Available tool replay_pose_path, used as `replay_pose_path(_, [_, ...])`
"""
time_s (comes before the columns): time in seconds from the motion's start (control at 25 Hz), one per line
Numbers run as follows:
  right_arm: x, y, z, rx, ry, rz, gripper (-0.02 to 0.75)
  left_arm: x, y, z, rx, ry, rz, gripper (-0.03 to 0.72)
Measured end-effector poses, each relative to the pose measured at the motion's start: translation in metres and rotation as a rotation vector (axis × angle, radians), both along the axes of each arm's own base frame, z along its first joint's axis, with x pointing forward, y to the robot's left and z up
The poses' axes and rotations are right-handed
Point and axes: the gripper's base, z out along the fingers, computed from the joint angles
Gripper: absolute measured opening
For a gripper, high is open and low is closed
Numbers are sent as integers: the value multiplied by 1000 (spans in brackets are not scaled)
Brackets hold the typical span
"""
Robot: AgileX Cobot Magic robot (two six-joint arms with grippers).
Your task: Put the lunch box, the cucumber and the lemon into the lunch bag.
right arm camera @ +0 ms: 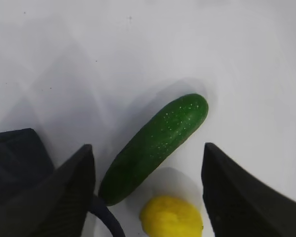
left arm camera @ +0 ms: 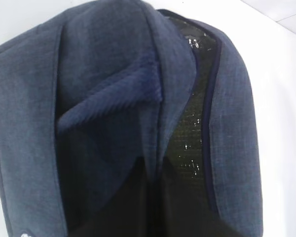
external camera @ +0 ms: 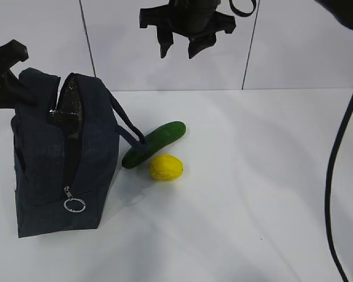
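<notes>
The bag handle (external camera: 131, 132) only drapes over the cucumber's near end (external camera: 161, 139), so the cucumber will slip free and leave the bag handle behind when I lift it.
The navy lunch bag (external camera: 59, 170) stands at the left with its zipper open, and its dark lining (left arm camera: 192, 123) shows inside. My left gripper (left arm camera: 155, 197) is shut on a fold of the bag's upper edge, and it appears at the bag's top left corner (external camera: 16, 85). The cucumber (external camera: 154, 144) lies right of the bag with one bag handle (external camera: 129, 132) draped over its near end. The lemon (external camera: 166, 167) rests just in front of the cucumber. My right gripper (external camera: 176, 44) hangs open high above both. The cucumber (right arm camera: 158, 148) and the lemon (right arm camera: 171, 216) lie on the table, well below its fingers (right arm camera: 84, 187). The lunch box is out of view.
A silver ring pull (external camera: 75, 204) hangs at the bag's lower front. A black cable (external camera: 341, 147) runs down the right side. The white table (external camera: 253, 194) stretches right of the lemon, and a white panelled wall (external camera: 294, 53) stands behind.
</notes>
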Motion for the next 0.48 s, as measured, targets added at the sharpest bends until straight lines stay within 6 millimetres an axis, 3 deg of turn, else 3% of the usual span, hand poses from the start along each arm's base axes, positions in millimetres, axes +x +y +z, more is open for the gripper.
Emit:
replay_pose_path(0.12, [5,3,-16,50,55,-103,446,0,0,0,2,-2,1,-7])
replay_pose_path(0.36, [15,10,-55,126,167,-282,561,0,0,0,3,-5,3,-7])
replay_pose_path(0.48, [18,12,-72,155,213,-368,578,1,0,0,3,-7,4,-7])
